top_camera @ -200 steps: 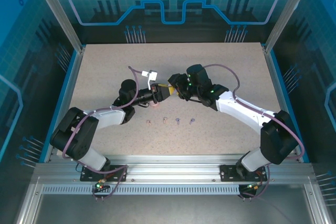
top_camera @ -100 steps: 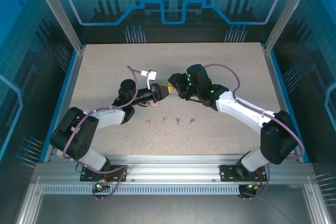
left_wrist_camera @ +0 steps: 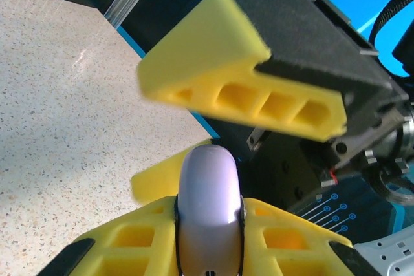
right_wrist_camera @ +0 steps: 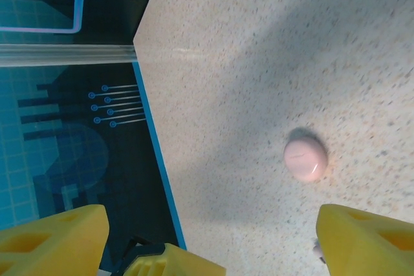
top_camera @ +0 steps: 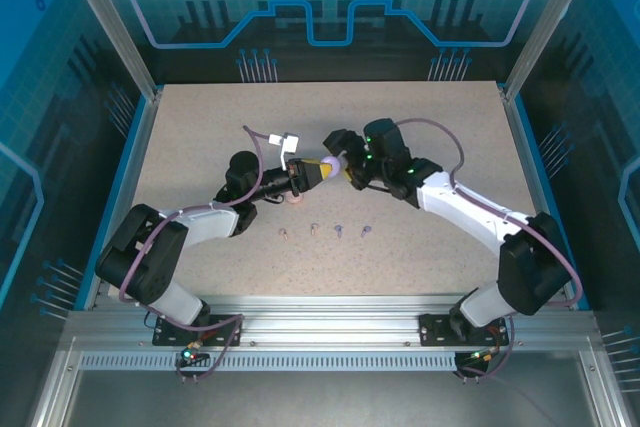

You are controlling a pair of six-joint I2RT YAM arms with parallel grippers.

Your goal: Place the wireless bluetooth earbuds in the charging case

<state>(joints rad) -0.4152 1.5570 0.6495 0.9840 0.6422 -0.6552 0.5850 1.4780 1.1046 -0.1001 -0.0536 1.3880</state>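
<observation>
Next, I back my right gripper off, turn it and take the case's loose end with it from my left gripper, because my right gripper's open fingers slant past the purple case.
My left gripper is shut on a pale purple round charging case, held above the table's middle. In the left wrist view the case sits edge-on between my yellow fingers. My right gripper hangs open just beyond the case, one of its fingers above it and apart from it. In the right wrist view its fingers stand wide with nothing between them. Several tiny earbuds lie in a row on the table: two pink, two purple.
A pink round case lies shut on the table under the left gripper, and shows from the right wrist as a pink disc. A white cable clip rides on the left arm. Blue rails edge the table.
My right gripper has opened off the purple case and drawn back slightly up and to the right. My left gripper has closed tight on the case.
</observation>
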